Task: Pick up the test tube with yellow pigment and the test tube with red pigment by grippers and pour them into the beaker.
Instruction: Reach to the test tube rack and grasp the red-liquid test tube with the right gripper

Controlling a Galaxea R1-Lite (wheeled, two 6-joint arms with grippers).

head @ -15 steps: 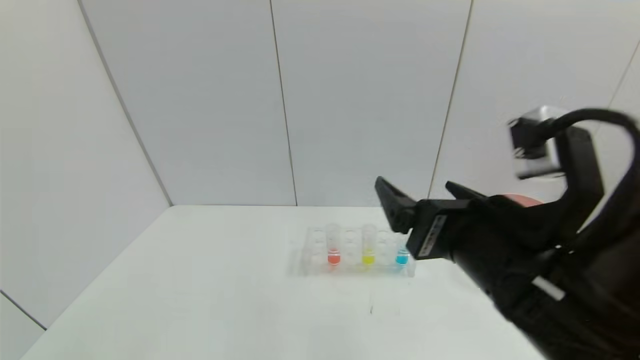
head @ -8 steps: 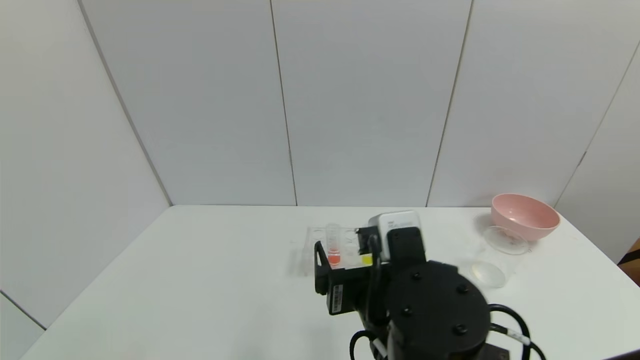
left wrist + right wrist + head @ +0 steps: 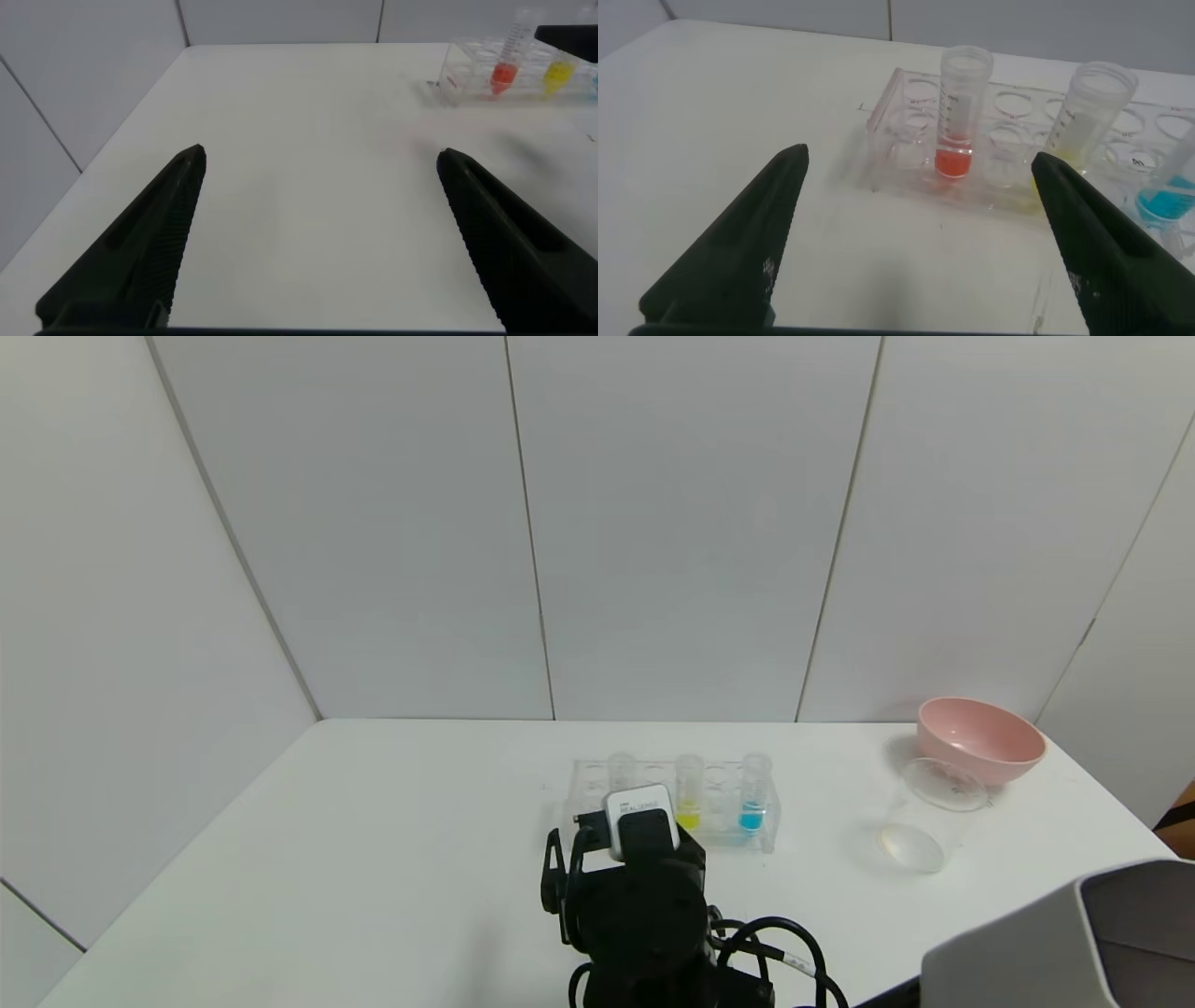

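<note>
My right gripper's fingers are open, and the test tube with red pigment (image 3: 956, 140) stands upright ahead of them. I keep moving toward the rack until the fingers straddle the test tube at its upper part (image 3: 964, 82).
The test tube with red pigment (image 3: 957, 112) stands upright in the clear rack (image 3: 906, 121). The test tube with yellow pigment (image 3: 1088, 117) stands two holes away. My right gripper (image 3: 920, 159) is open, low over the table just short of the rack, with the red tube straight ahead between its fingers' lines and nothing held. In the head view the wrist hides most of the red tube (image 3: 621, 770); the yellow tube (image 3: 689, 803) shows beside it. The beaker (image 3: 920, 821) stands to the right of the rack. My left gripper (image 3: 320, 156) is open over bare table, far from the rack.
A blue-liquid tube (image 3: 752, 807) stands at the rack's right end. A pink bowl (image 3: 980, 737) sits at the back right behind the beaker. A grey part of the arm (image 3: 1074, 933) fills the bottom right corner.
My right arm has swung down from high on the right to the table in front of the rack, then shifted left before the red tube. Bowl and beaker are now uncovered.
</note>
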